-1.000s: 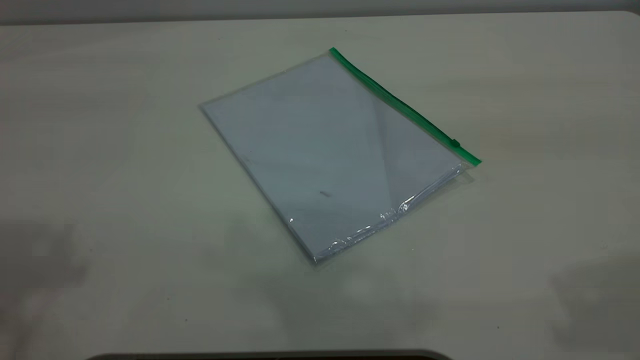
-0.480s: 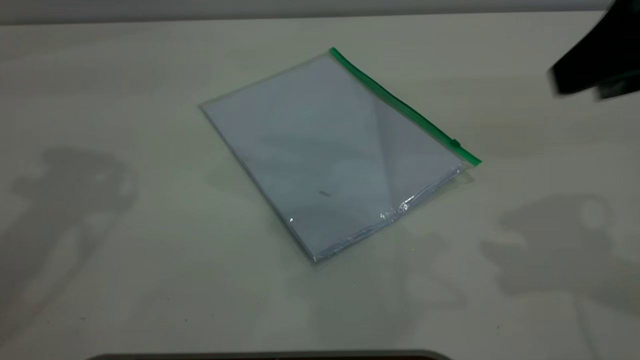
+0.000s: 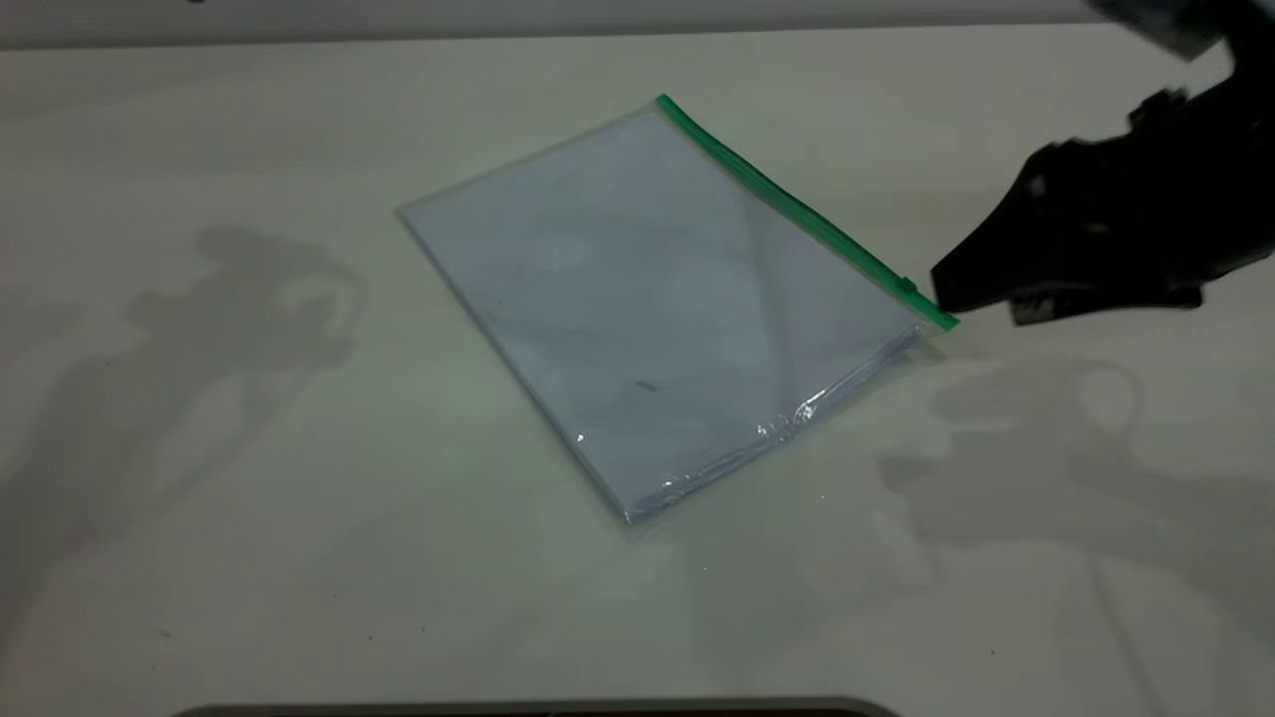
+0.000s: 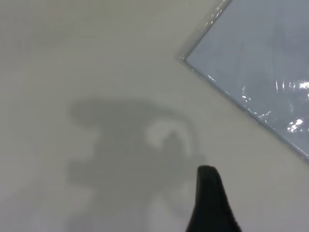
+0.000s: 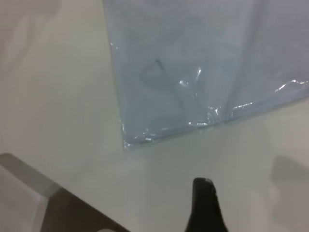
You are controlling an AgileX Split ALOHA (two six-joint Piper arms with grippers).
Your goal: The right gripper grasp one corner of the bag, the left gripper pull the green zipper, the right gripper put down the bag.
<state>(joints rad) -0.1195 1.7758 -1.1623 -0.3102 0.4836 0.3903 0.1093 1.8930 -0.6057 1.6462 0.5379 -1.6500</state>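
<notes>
Next, my right gripper grabs the corner (image 3: 928,334) next to the slider and turns the bag first, because the green zipper is at a slant with its slider (image 3: 908,286) far from my left gripper.
The bag (image 3: 657,309) lies flat on the table, clear plastic with white sheets inside. The green zipper (image 3: 797,204) runs along its far right edge, with the slider tab (image 3: 907,286) near the right-hand corner. My right gripper (image 3: 981,299) hovers just right of that corner, apart from the bag, jaws a little apart and empty. Its fingertip (image 5: 203,188) shows in the right wrist view, short of a bag (image 5: 203,63) corner. My left gripper (image 4: 207,193) shows only in the left wrist view, over bare table, away from the bag (image 4: 260,63). It is outside the exterior view.
The pale table (image 3: 249,498) surrounds the bag on all sides. A dark rim (image 3: 538,709) lies along the near edge. The right wrist view shows part of the rim at the lower left, nearer than the bag's corner. Arm shadows fall left and right of the bag.
My right gripper has come in from the upper right and down to the bag's slider-end corner. The left arm's shadow has moved toward the bag. The bag has not moved.
</notes>
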